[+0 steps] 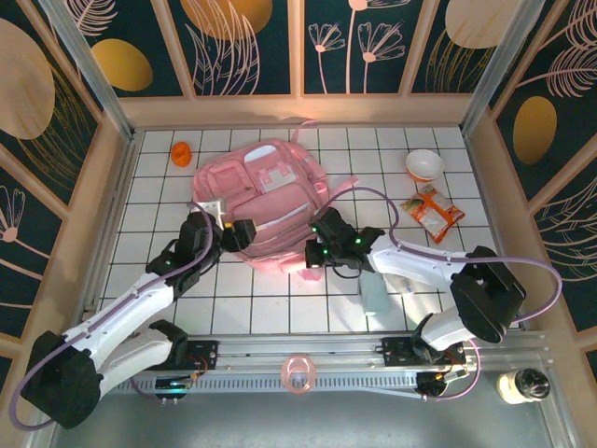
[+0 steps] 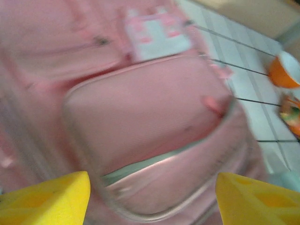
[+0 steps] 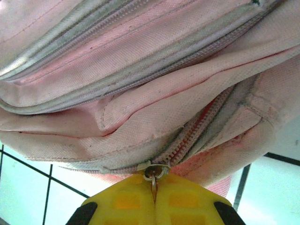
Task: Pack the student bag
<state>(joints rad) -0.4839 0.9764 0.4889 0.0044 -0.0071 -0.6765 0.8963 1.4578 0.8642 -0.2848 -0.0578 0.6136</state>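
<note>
The robot's left gripper should keep the bag's near edge still, because the bag's fabric is lying in slack folds (image 3: 161, 126) next to the zipper pull in the robot's right gripper.
The student bag (image 1: 261, 201), a large pale pink backpack, lies flat on the white tiled table. My left gripper (image 1: 241, 233) hovers at its near left side. In the left wrist view that gripper (image 2: 150, 201) is open, its yellow fingers (image 2: 47, 199) wide apart over the bag's front pocket (image 2: 150, 117), nothing between them. A pale grey-green trim strip runs across the outside of the pocket. My right gripper (image 1: 312, 255) is at the bag's near right edge. In the right wrist view it (image 3: 153, 187) is shut on a metal zipper pull (image 3: 154, 169) of the bag (image 3: 140, 70).
A white and orange bowl (image 1: 424, 165) and a snack packet (image 1: 432, 213) lie right of the bag. A small orange object (image 1: 182, 152) sits at the back left. A pale bottle (image 1: 375, 294) lies under the right arm; a pink ring (image 1: 298, 373) rests on the front rail.
</note>
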